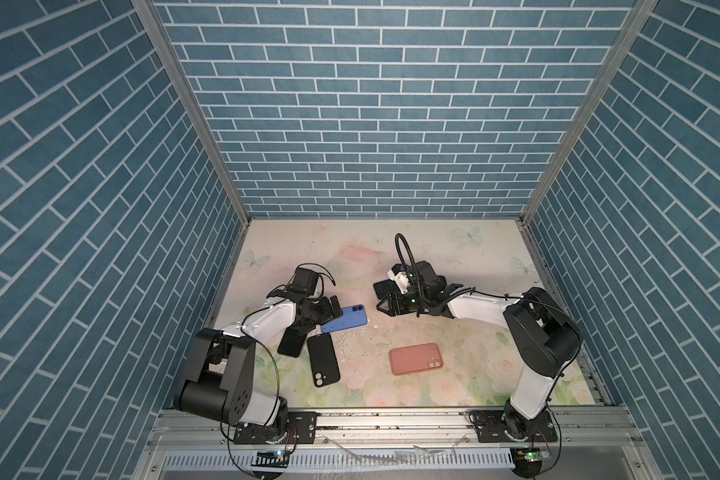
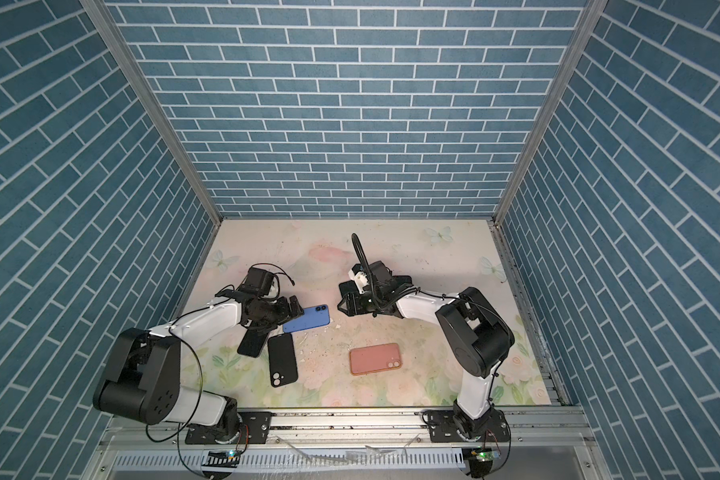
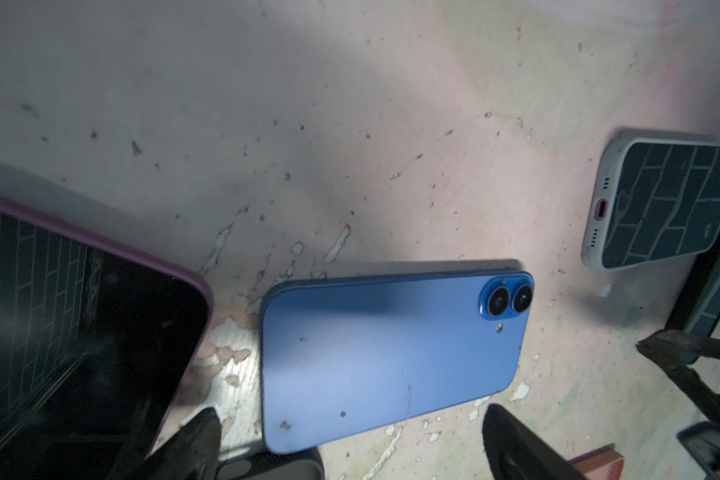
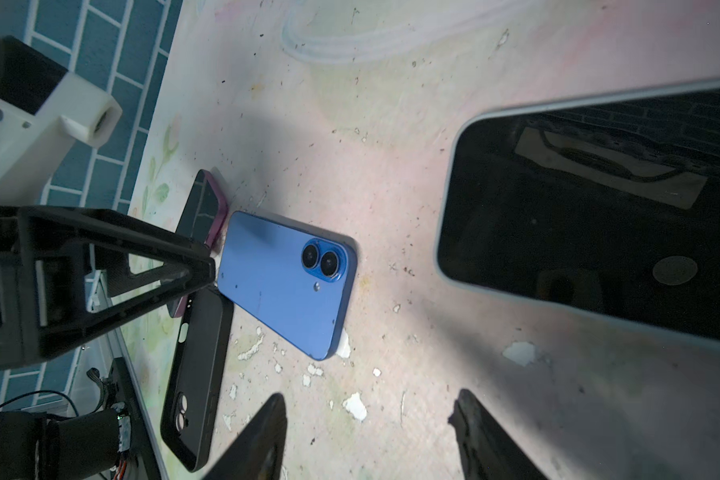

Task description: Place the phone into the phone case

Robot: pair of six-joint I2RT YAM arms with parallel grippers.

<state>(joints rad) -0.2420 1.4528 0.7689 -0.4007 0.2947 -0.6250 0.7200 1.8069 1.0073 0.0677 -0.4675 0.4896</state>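
Observation:
Next, I turn my left gripper, because the blue phone (image 1: pixel 347 318) lies lengthwise across its opening, and grip the phone's long sides (image 1: pixel 346 328) before I hand it over.
The blue phone (image 1: pixel 345 318) (image 2: pixel 308 318) lies back up on the floral mat, its two camera lenses showing. An empty black case (image 1: pixel 323 360) (image 2: pixel 282 359) lies just in front of it. Further right lies a pink case (image 1: pixel 415 358) (image 2: pixel 375 358). My left gripper (image 1: pixel 336 312) (image 3: pixel 356 449) is open at the phone's (image 3: pixel 391 357) left end, and one corner of the phone lies between its fingers. My right gripper (image 1: pixel 385 298) (image 4: pixel 371 436) is open over bare mat to the right of the phone (image 4: pixel 283 282), with nothing in it.
A phone in a purple case (image 1: pixel 292 338) (image 3: pixel 80 311) lies under my left arm, beside the black case (image 4: pixel 196 374). A phone in a light case (image 1: pixel 381 288) (image 4: pixel 599 216) lies screen up by my right gripper. White flakes dot the mat. Blue brick walls enclose three sides.

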